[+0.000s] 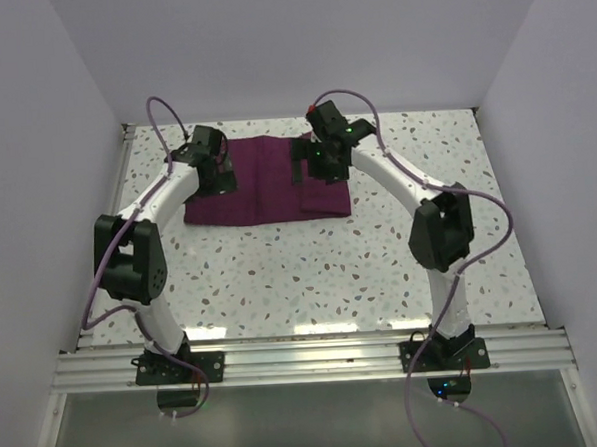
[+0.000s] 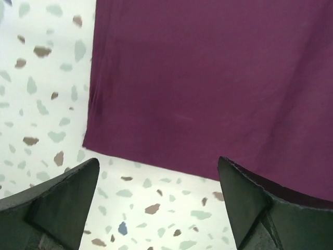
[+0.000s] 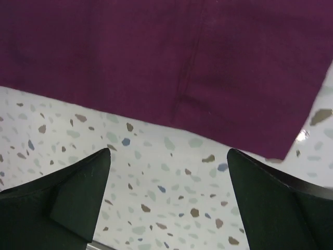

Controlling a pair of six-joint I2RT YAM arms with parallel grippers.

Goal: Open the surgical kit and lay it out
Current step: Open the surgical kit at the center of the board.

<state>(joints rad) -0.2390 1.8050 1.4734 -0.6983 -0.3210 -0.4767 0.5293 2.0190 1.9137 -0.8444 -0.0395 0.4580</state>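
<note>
My left gripper should keep the wrap's near edge [image 1: 216, 219] still while the flap [image 1: 325, 198] under my right gripper opens, because that flap lies folded over the loose wrap.
The surgical kit is a dark purple cloth, partly [image 1: 267, 193] folded and lying flat at the far middle of the table. It fills the top of the left wrist view [image 2: 208, 83] and of the right wrist view [image 3: 166, 57], where a fold seam runs down it. The steel tray and instruments are hidden inside. My left gripper [image 1: 219, 178] hovers over the surgical kit's left end, open and empty [image 2: 158, 174]. My right gripper [image 1: 311, 168] hovers over the surgical kit's right part, open and empty [image 3: 169, 159].
The table [image 1: 311, 273] is white speckled terrazzo, walled by white panels on three sides. An aluminium rail [image 1: 306, 358] carries both arm bases at the near edge.
</note>
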